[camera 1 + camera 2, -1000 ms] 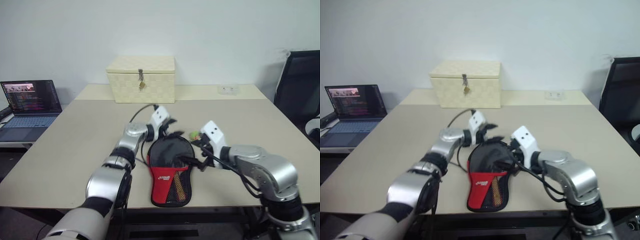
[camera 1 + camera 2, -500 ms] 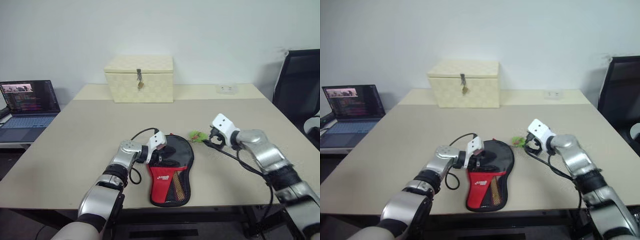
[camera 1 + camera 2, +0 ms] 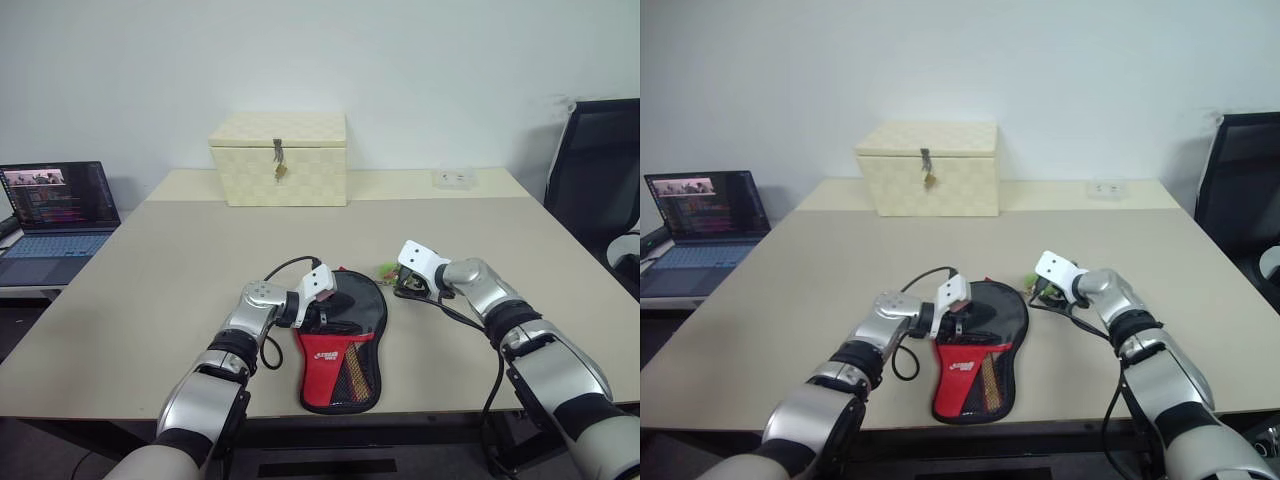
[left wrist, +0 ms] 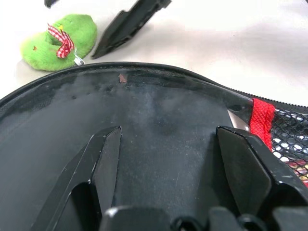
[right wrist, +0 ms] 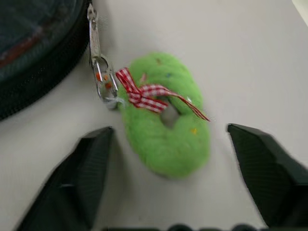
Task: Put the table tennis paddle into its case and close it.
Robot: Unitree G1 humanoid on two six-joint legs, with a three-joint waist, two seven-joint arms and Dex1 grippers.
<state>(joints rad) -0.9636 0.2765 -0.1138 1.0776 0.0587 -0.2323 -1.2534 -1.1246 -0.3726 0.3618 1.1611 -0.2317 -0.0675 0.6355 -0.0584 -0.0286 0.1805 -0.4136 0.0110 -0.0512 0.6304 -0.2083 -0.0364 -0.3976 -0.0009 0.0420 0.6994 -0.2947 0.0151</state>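
A metal clip [image 5: 105, 80] joins the charm to the zipper pull [image 5: 94, 32], so I expect the zipper pull to slide along the case's rim toward me when I pull the charm.
The case [image 3: 345, 345] lies flat near the table's front edge, black at its round end, with a red panel and mesh pocket toward me. The table tennis paddle's handle shows through the mesh. My left gripper [image 3: 330, 305] is open, its fingers [image 4: 108, 154] spread over the black round face of the case [image 4: 163, 120]. A green round charm [image 5: 166, 127] with a red checked bow hangs from the zipper pull at the case's far right rim. My right gripper [image 5: 168, 134] is open with one finger on each side of the charm [image 3: 386, 269], not touching it.
A cream latched box [image 3: 279, 158] stands at the back of the table [image 3: 150, 270]. A small white object [image 3: 455, 178] lies at the back right. An open laptop [image 3: 58, 205] sits on a side surface to the left, and a black chair [image 3: 600, 170] stands at the right.
My right gripper left the case's right side, swung out right, then came in around the green charm. My left gripper sank from the case's far rim onto its black face.
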